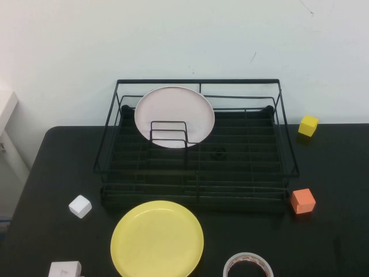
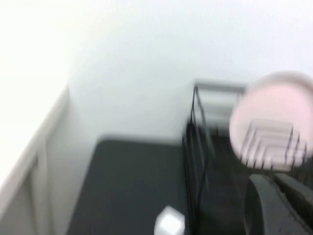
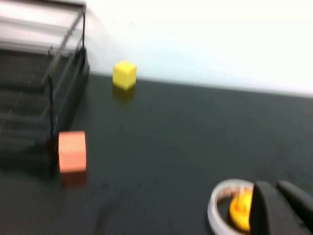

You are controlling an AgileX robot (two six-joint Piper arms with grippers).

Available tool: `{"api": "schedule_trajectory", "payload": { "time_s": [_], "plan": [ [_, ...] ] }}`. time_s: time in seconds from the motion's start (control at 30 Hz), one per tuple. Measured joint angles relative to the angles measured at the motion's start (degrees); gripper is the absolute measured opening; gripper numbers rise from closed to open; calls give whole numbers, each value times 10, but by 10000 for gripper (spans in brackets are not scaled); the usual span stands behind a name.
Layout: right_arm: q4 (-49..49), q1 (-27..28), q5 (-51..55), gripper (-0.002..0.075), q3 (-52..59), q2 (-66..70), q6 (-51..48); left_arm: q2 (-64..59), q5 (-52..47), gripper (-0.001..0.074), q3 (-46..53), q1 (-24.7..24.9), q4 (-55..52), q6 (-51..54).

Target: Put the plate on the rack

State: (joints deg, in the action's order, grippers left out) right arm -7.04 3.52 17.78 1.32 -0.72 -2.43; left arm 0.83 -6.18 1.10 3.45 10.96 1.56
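Observation:
My right gripper should, since the yellow plate (image 1: 157, 239) lies flat in front of the rack, first push its rim (image 1: 200, 245) near the tape roll toward my left gripper.
The yellow plate (image 1: 157, 239) lies flat on the black table just in front of the black wire rack (image 1: 199, 81). Neither gripper shows in the high view. In the left wrist view, my left gripper (image 2: 274, 178) is shut and empty, above the table's left side, looking at the rack's left end (image 2: 195, 122). In the right wrist view, my right gripper (image 3: 275, 186) is shut and empty, over the table's right front. The yellow plate is out of view in both wrist views.
A pale pink-white plate (image 1: 174, 115) stands upright in the rack's dividers. A white cube (image 1: 80, 206), a white block (image 1: 64, 269), an orange cube (image 1: 302, 201), a yellow cube (image 1: 308, 125) and a tape roll (image 1: 248, 266) lie around the rack. Another tape roll (image 3: 220, 205), with a yellow thing inside, lies by my right gripper.

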Motion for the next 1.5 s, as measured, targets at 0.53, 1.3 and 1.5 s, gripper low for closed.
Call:
{"api": "schedule_trajectory", "payload": {
  "time_s": [0.53,1.3,1.5],
  "plan": [
    [0,0,-468,-2,2,0,-2,0,287,-2,0,0,7,-37],
    [-62,0,-113,-2,-184,57,149,-72,-67,-2,-238,0,79,-59],
    [50,0,45,-2,-231,204,35,-192,-153,-2,-251,0,48,-43]
  ]
}}
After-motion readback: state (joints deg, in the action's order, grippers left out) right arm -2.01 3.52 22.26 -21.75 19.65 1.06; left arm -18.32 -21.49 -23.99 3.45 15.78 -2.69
